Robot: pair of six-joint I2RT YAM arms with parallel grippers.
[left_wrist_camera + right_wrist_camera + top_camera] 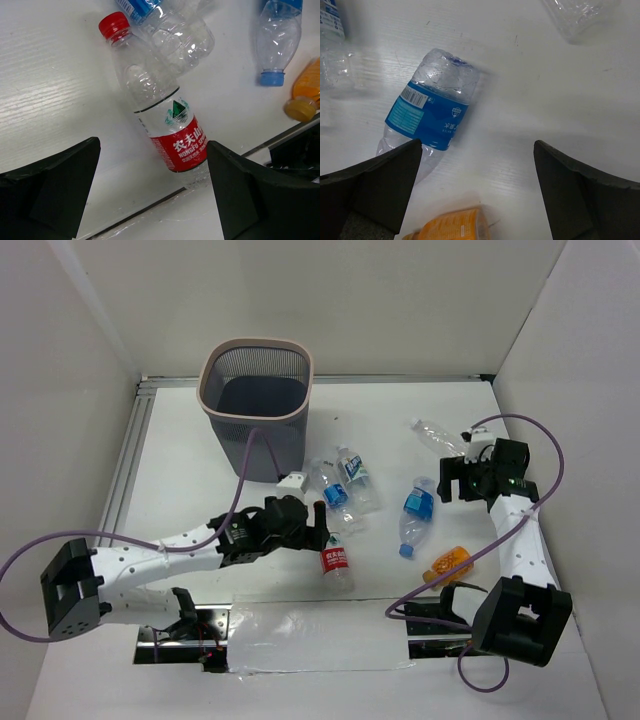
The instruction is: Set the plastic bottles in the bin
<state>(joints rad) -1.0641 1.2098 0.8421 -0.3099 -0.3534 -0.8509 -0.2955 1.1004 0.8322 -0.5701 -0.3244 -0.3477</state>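
Note:
The red-label bottle will come away by itself when the robot lifts it, because it lies uncovered along its shoulder next to the blue-label bottle.
The dark mesh bin with a pink rim stands at the back left. A red-label bottle lies on the table, and my open left gripper hovers over it. In the left wrist view the gripper straddles the bottle's lower end without touching it. Two blue-label bottles lie just beyond. My right gripper is open and empty, and in its wrist view it hangs over bare table. Another blue-label bottle lies to its left. The orange bottle lies nearer. A clear bottle lies further back.
White walls close in the table on the left, back and right. An aluminium rail runs along the left edge. A clear plastic sheet covers the near edge between the arm bases. Purple cables loop from both arms.

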